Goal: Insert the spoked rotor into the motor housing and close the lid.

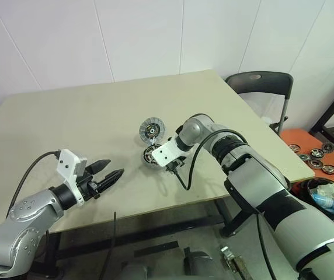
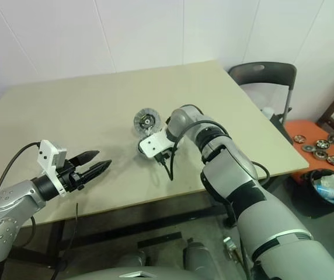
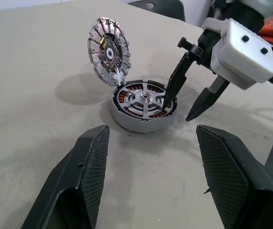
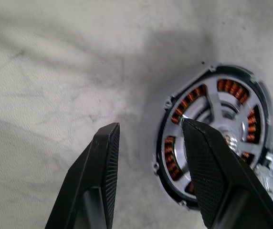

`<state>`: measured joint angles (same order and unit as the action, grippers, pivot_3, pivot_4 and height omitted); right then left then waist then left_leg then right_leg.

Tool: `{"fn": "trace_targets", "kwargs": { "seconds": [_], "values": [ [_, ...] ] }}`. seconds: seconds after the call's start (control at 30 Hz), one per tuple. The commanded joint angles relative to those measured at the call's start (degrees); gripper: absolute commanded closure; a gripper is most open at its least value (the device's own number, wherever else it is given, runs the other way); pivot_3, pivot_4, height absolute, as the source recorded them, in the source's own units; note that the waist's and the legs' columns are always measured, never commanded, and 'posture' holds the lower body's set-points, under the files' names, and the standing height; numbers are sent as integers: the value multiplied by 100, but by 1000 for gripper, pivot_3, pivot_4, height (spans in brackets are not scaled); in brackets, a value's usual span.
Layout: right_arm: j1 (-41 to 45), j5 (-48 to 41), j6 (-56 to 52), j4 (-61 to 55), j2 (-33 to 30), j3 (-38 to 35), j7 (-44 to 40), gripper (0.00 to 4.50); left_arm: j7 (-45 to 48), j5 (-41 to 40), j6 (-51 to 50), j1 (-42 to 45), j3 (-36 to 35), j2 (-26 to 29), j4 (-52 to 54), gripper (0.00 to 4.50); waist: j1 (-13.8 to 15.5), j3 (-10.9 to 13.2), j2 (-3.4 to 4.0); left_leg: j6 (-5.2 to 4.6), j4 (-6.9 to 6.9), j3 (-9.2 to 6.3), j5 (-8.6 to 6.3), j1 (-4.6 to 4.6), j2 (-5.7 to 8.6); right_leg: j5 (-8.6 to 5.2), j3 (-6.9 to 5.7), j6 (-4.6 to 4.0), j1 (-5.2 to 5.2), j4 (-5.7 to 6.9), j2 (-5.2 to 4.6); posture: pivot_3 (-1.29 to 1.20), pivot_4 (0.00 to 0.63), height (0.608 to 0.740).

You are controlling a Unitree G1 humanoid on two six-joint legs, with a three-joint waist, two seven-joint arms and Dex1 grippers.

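Note:
A narrow hinge connects the open lid to the motor housing, so the two will move together, with the lid still open, when the robot pulls.
The motor housing stands on the table with the spoked rotor lying flat inside it, over the coppery windings. Its lid stands open and upright at the far edge, ribbed face showing. My right gripper points down at the housing's right side and is open. One of its fingertips rests on the rotor near the rim, and the other fingertip hangs outside the housing wall, above the table. My left gripper hovers open and empty to the left of the housing, pointing toward it.
A dark chair stands behind the table's right corner. On the floor at the right lie an orange tray with several small dark wheels and a black bin with bottles. The table's front edge runs close under both arms.

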<state>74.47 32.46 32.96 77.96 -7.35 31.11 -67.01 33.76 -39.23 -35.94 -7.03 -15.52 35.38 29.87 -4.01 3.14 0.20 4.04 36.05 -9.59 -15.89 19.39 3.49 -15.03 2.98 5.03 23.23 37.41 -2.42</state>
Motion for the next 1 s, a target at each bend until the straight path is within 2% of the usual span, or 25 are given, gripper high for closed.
{"fn": "trace_targets", "kwargs": {
  "seconds": [0.03,0.37,0.8,0.9,1.0],
  "values": [
    [267,-121,-110,-35,-19,-179,14,2331,-9,-25,72,41,-112,5,126,1400,-2,0,0,0,0,0,0,0,0,0,0,0,0,0,0,0,0,740],
    [187,200,-95,-15,-108,54,312,2331,-17,-10,75,28,-79,-2,154,1400,0,0,0,0,0,1,0,0,0,0,0,0,0,0,0,0,0,740],
    [115,311,-50,0,-187,130,307,2331,-51,-30,62,16,-91,-9,169,1400,1,0,0,0,0,0,0,0,0,0,0,0,0,1,1,0,0,740],
    [94,290,-9,-10,-156,112,336,2952,-53,-25,64,28,-80,-10,161,1400,-1,0,0,0,1,1,0,0,0,0,0,0,0,1,0,0,0,740],
    [66,304,51,-16,-147,127,410,3952,-69,-27,61,29,-69,-25,176,1400,1,-1,-1,0,1,1,0,0,0,0,0,0,0,1,0,0,0,740]
  ]
}}
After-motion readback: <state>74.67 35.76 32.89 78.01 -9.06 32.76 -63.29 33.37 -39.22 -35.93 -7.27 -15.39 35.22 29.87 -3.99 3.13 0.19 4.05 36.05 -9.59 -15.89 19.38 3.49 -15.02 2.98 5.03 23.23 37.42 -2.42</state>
